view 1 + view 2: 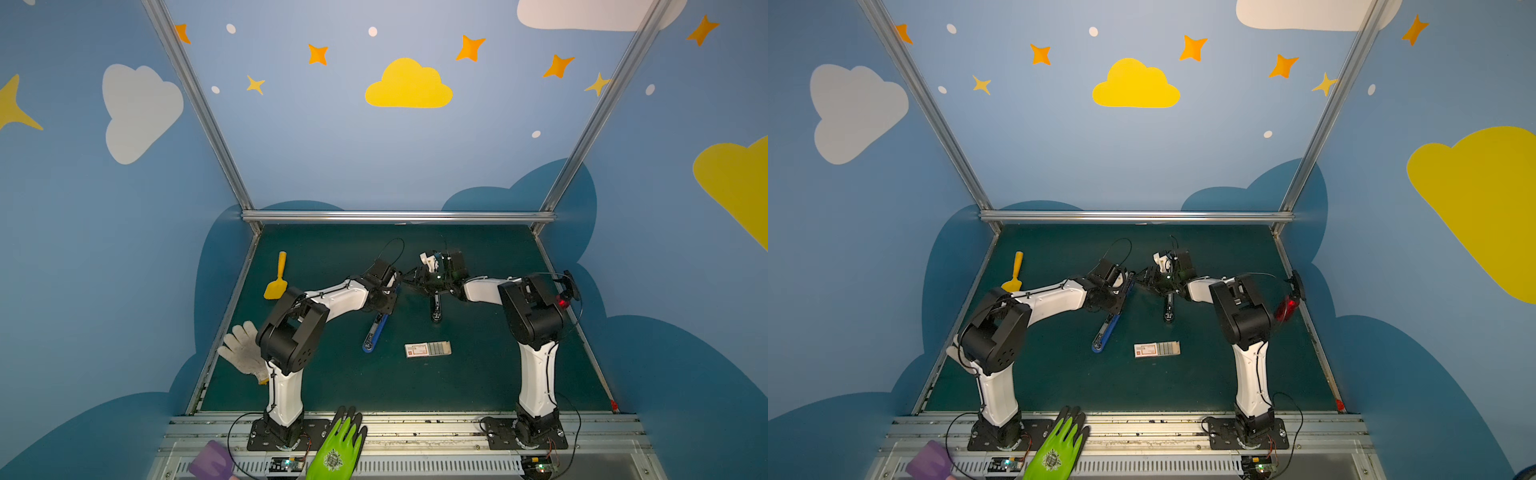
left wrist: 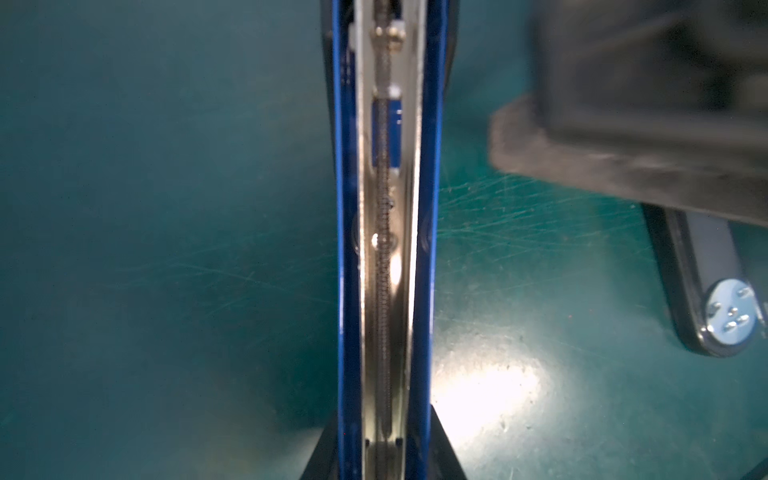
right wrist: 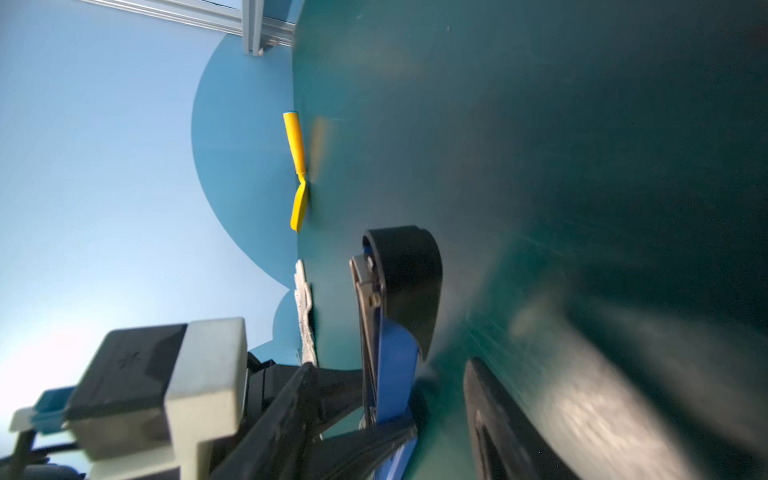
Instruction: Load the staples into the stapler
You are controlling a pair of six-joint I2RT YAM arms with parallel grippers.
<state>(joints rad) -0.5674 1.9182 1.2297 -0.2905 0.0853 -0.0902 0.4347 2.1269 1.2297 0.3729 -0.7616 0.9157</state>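
Note:
The robot's left gripper has the blue part [image 3: 395, 369] near its black end, so next the right gripper takes hold of that end [image 3: 411, 280] and frees the left gripper for the opposite end of the blue part.
The stapler is spread open on the green mat. Its blue part [image 1: 376, 328] [image 1: 1106, 330] shows a metal channel and spring [image 2: 384, 249]. Its black base [image 1: 435, 309] [image 1: 1168, 309] [image 2: 706, 291] lies apart to the right. My left gripper [image 1: 388, 297] [image 2: 384, 415] is shut on the blue part's sides. My right gripper [image 1: 405, 281] [image 1: 1140, 280] [image 3: 361, 397] reaches in from the right. Its fingers stand apart beside the blue part [image 3: 397, 365], with mat showing between them. The staples [image 1: 440, 348] [image 1: 1169, 348] lie in their slid-open white box, near the front and untouched.
A yellow spatula [image 1: 277, 278] lies at the back left. A white knit glove [image 1: 243, 347] lies on the mat by its left edge. A green glove [image 1: 338, 444] and a purple object [image 1: 212, 459] rest on the front rail. An aluminium bar [image 1: 399, 216] bounds the back.

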